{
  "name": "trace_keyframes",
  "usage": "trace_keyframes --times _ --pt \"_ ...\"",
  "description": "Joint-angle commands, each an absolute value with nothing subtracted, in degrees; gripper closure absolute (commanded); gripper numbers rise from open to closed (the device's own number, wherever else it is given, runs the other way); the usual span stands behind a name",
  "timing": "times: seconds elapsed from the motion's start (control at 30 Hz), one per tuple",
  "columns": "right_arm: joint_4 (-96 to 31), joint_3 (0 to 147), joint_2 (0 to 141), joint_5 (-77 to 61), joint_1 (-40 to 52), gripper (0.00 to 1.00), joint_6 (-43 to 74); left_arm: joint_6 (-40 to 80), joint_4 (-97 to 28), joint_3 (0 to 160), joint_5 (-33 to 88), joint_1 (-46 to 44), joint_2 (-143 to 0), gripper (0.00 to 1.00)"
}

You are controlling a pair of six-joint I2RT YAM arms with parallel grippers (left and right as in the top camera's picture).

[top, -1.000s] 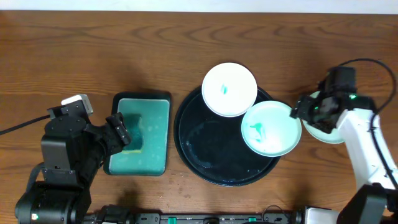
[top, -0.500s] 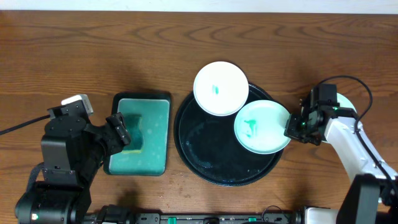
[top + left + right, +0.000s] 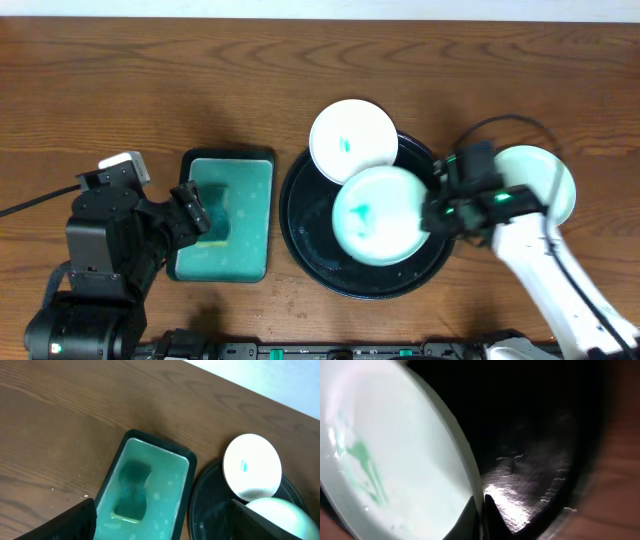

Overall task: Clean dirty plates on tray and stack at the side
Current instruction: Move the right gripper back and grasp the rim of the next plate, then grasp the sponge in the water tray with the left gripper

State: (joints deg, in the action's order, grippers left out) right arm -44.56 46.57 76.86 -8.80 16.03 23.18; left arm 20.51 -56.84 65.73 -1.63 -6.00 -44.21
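Note:
The smeared plate [image 3: 378,215] hangs tilted from the robot's right gripper, so the robot should lay the plate flat on the black tray [image 3: 328,262] and pinch the plate's rim before it wipes with the sponge.
The round black tray [image 3: 308,228] lies at the table's middle. A white plate [image 3: 375,215] smeared with teal hangs tilted over it, and my right gripper [image 3: 432,212] is shut on its right rim. In the right wrist view the two fingers [image 3: 481,502] pinch that plate's [image 3: 395,460] edge above the glossy tray [image 3: 535,460]. A second smeared plate [image 3: 350,138] rests on the tray's far rim. A third plate [image 3: 548,180] sits on the table to the right, partly behind my arm. My left gripper [image 3: 192,213] stands open over the sponge tray's left edge, holding nothing.
A rectangular dark-rimmed tray with a teal sponge pad [image 3: 228,215] lies left of the black tray; the left wrist view shows it [image 3: 145,490] between the open fingers. A cable runs off the table's left edge.
My right gripper closed on the smeared plate's rim and carried it left, from the tray's right edge to over its middle. The far plate shifted slightly left. The left arm stayed still.

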Motion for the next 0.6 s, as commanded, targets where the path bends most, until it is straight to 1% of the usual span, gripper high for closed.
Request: trace_keyframes --times 0.0,0.07,0.17,0.2,0.23,0.3,0.43,0.57 --pt "-38.79 40.95 81.52 -7.46 20.93 0.99 30.96 19.94 -56.97 66.52 -1.74 -5.8 -44.21 0.18" --pt "-35.57 40.51 83.57 -8.05 22.24 0.98 29.08 19.94 -56.95 66.52 -1.74 -5.8 -44.23 0.18" --pt "-32.69 41.06 84.75 -9.76 23.09 0.75 23.97 20.25 -56.01 66.52 -1.69 -5.8 -44.25 0.18" --pt "-33.15 41.74 84.55 -9.72 23.07 0.69 22.9 20.88 -55.88 66.52 -1.69 -5.8 -44.36 0.18" --pt "-33.98 42.52 84.14 -9.5 22.85 0.66 22.09 20.84 -55.9 66.52 -1.72 -5.8 -44.42 0.18" --pt "-36.97 45.45 82.54 -9.3 22.02 0.64 20.1 20.82 -56.53 66.52 -1.72 -5.8 -44.42 0.18" --pt "-39.81 50.02 77.76 -9.28 20.91 0.63 15.51 21.08 -56.66 66.5 -1.23 -5.8 -44.42 0.18" --pt "-39.35 50.85 74.08 -9.28 20.78 0.61 14.5 20.99 -57.52 64.29 3.73 -5.8 -46.15 0.18"
